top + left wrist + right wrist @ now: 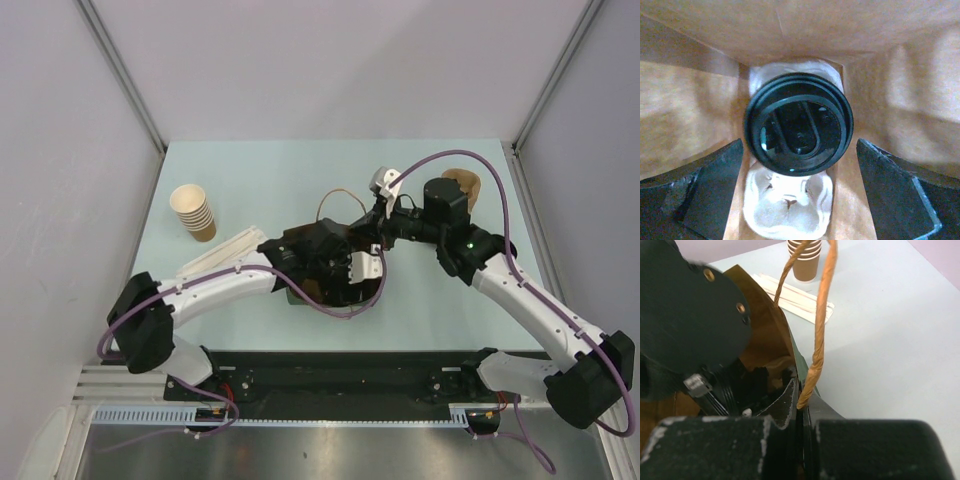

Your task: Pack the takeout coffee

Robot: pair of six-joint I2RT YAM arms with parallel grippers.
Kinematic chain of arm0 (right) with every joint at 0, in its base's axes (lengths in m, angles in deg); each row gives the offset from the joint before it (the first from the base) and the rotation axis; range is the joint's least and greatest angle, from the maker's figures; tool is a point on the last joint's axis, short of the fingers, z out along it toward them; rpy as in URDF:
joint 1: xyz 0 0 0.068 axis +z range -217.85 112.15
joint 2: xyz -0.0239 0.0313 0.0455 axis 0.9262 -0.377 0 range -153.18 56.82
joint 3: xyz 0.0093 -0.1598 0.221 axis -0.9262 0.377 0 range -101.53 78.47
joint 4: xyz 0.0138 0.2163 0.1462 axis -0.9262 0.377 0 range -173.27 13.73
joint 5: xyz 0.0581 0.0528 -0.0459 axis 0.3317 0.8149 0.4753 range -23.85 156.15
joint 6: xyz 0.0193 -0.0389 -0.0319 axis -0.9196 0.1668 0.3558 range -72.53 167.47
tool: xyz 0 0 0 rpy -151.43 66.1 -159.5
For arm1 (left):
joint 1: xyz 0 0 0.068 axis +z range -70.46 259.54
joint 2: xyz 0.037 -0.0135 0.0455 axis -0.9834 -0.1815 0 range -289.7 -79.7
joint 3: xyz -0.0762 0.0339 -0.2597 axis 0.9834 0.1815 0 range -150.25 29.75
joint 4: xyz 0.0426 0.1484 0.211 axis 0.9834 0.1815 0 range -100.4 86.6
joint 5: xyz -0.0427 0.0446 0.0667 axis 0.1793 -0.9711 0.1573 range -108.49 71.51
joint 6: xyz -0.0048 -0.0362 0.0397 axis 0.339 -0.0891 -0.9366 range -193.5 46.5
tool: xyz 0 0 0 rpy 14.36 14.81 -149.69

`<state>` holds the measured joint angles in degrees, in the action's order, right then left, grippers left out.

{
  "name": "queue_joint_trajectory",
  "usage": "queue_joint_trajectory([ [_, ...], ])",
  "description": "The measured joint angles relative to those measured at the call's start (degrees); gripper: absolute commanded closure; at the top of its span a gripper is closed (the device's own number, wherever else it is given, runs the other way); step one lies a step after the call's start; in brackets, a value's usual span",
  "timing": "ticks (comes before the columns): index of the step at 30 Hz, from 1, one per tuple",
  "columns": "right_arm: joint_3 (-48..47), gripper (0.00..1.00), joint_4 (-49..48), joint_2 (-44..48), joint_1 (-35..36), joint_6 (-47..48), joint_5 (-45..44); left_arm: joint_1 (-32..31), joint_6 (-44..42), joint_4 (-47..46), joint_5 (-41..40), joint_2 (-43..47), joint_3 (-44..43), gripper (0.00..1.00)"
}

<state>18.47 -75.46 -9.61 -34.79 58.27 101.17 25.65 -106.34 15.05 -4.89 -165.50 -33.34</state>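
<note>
The robot's left gripper goes on rising from the bag and then closes partway with nothing between its fingers, as the takeout coffee is standing in the white carrier, clear of the robot's fingers.
The takeout coffee, seen from above as a round black lid, stands in a white moulded carrier at the bottom of the bag, whose brown inside fills the left wrist view. My left gripper is inside the bag, above the cup, open, its fingers wide on either side and not touching the lid. In the top view my left gripper sits in the bag mouth. My right gripper is shut on the green bag's rim beside the twisted paper handle; it also shows in the top view.
A stack of lidless paper cups stands at the left, with flat pale wooden strips near it. A brown pulp carrier lies behind the right arm. Purple cables loop around both arms. Walls close in the table on three sides.
</note>
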Motion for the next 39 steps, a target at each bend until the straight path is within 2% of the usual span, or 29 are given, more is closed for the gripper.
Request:
queue_joint_trajectory([
  [8, -0.04, 1.00, -0.42, -0.39, -0.22, 0.61, 0.48, -0.57, 1.01, 2.32, 0.07, 2.47, -1.68, 0.00],
  [23, -0.55, 1.00, -3.45, -0.39, -0.59, 0.83, 2.62, -0.74, 2.95, 13.62, 1.77, 2.73, -8.70, 0.01],
  [26, -0.68, 1.00, -4.11, -0.37, -0.59, 0.83, 2.95, -0.74, 3.48, 14.67, 1.79, 2.89, -9.49, 0.05],
  [33, -0.26, 1.00, -0.50, -1.33, -1.22, 1.05, 1.40, -0.74, 2.84, 10.91, 2.49, 5.79, -9.68, 0.14],
  [37, -0.11, 1.00, 0.26, -1.73, -1.31, 1.07, 0.79, -0.72, 1.64, 8.41, 3.23, 7.98, -9.66, 0.14],
  [39, -0.11, 1.00, 0.26, -1.73, -1.38, 1.11, 0.76, -0.72, 1.36, 7.87, 3.28, 8.15, -9.66, 0.10],
])
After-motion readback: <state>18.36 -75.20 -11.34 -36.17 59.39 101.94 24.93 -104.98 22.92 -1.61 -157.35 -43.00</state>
